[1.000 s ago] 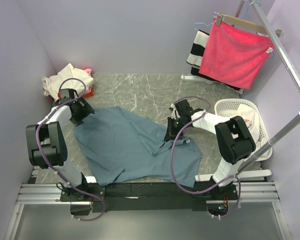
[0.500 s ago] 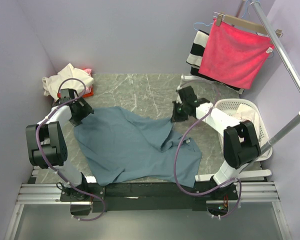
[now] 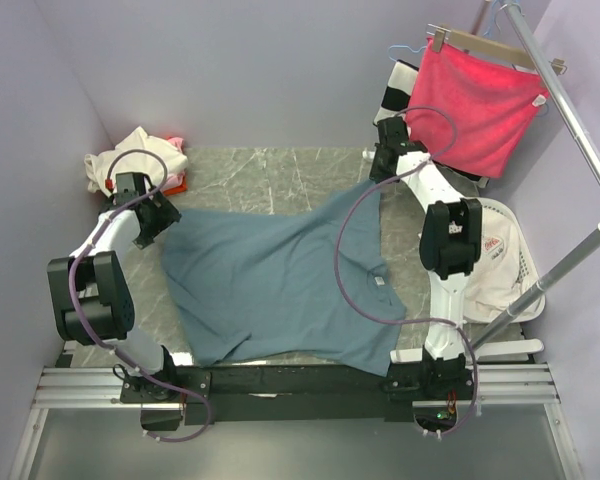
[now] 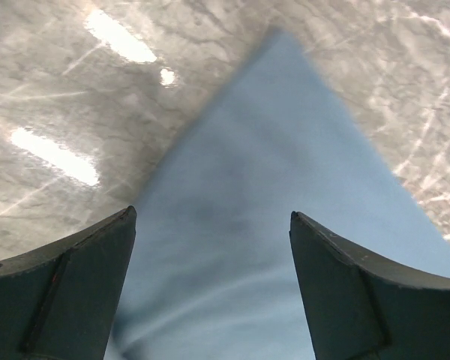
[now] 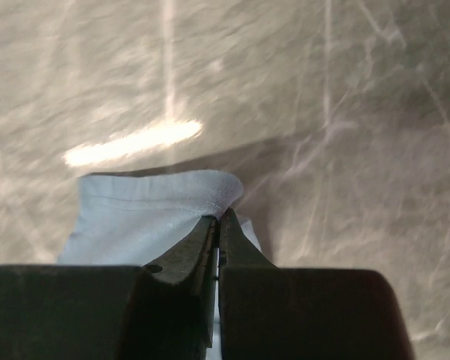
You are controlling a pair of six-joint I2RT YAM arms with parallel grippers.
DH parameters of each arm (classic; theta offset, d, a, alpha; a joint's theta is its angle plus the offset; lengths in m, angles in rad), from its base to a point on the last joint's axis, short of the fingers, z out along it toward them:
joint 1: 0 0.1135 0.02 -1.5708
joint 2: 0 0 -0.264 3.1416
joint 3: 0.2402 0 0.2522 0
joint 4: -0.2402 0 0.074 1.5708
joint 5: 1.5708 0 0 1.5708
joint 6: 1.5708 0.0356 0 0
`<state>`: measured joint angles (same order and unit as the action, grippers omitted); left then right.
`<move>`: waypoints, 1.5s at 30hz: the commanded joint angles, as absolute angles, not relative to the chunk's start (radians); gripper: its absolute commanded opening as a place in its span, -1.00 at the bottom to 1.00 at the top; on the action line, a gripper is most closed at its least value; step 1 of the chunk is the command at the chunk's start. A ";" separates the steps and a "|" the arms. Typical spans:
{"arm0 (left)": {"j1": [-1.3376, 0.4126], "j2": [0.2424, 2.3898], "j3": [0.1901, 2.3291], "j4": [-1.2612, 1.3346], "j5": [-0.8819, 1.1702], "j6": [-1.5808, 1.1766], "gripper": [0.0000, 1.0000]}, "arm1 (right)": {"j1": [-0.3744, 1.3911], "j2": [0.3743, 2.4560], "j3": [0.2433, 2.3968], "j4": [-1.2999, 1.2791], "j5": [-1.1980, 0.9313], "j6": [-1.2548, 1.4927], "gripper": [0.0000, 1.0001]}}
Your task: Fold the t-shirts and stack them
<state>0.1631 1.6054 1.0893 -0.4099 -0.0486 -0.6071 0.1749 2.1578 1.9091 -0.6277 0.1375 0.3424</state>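
The t-shirt's far side is held at its sleeve end by my right gripper, but the hem corner [image 3: 185,214] at the other end of that side is lying loose. My left gripper should therefore grab that loose corner [image 4: 279,46] before the fold.
A dusty blue-grey t-shirt [image 3: 280,280] lies spread over the marble table [image 3: 270,180]. My right gripper [image 3: 377,175] is at the far right and is shut on the shirt's sleeve end [image 5: 150,210], holding that corner stretched toward the back; its jaws [image 5: 220,214] are pressed together on the cloth. My left gripper [image 3: 163,213] is at the shirt's far left corner, and it [image 4: 210,214] is open with the blue cloth [image 4: 285,187] lying under and between its fingers. A cream and pink shirt pile [image 3: 130,160] sits at the back left. A white shirt with red print [image 3: 492,248] lies in the basket.
A white laundry basket [image 3: 480,208] stands right of the table. Behind it a rack pole [image 3: 570,110] carries a hanger with a pink-red towel [image 3: 470,105] and a black-and-white striped cloth [image 3: 398,95]. Lilac walls close the left, back and right.
My right gripper has moved from the right part of the shirt to the far back right, pulling the cloth with it and spreading the shirt flatter. The left gripper has barely moved.
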 commanded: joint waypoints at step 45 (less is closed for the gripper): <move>0.098 2.131 1.546 -0.262 0.075 -0.402 -0.99 | 0.127 2.206 1.963 -0.632 -0.002 0.281 -1.00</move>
